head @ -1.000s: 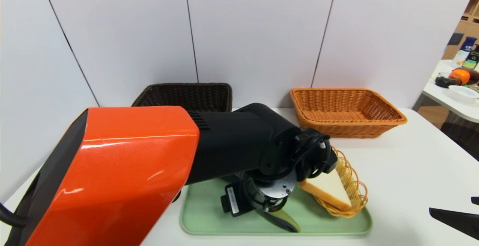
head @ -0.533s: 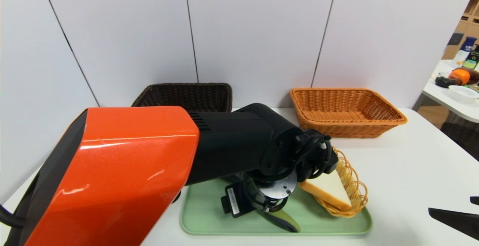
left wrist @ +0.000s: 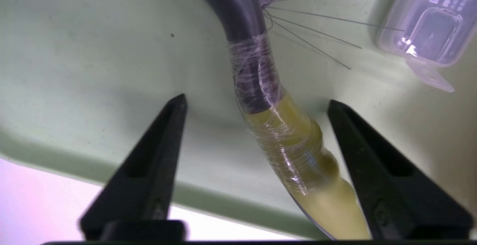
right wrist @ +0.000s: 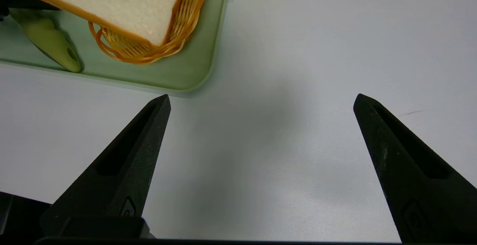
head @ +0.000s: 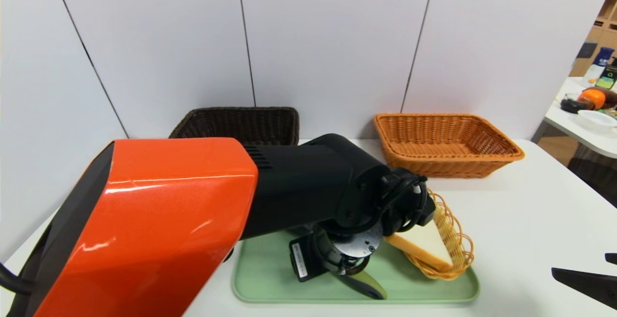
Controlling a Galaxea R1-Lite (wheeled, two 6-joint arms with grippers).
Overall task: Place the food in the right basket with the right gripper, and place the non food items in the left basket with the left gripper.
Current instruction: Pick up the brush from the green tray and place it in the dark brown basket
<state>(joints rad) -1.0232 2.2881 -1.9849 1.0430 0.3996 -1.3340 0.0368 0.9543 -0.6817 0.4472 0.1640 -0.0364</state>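
My left gripper will make the brush (left wrist: 243, 15) turn into line with its fingers when it closes, because the olive-green handle (left wrist: 297, 144) lies at an angle between the open fingers.
My left gripper (left wrist: 256, 99) is down over the green tray (head: 260, 278), open, its jaws either side of the brush's olive-green handle (left wrist: 298, 148); one jaw is close beside the handle. The brush's dark neck and bristles (left wrist: 238, 10) lie beyond, and the slim grey case (left wrist: 428, 25) lies next to them. The handle's end (head: 368, 285) pokes out below the left wrist. The bread (head: 424, 242) leans in a small yellow wicker dish (head: 453, 240) on the tray. My right gripper (right wrist: 261, 98) hovers open over bare table at the right, empty.
The dark brown left basket (head: 241, 122) and the orange right basket (head: 448, 143) stand at the back against the white wall. My bulky orange-shelled left arm (head: 159, 220) hides much of the tray. A second table with clutter (head: 593, 110) stands far right.
The left wrist has shifted very slightly over the tray. The bread, baskets and right gripper have not moved.
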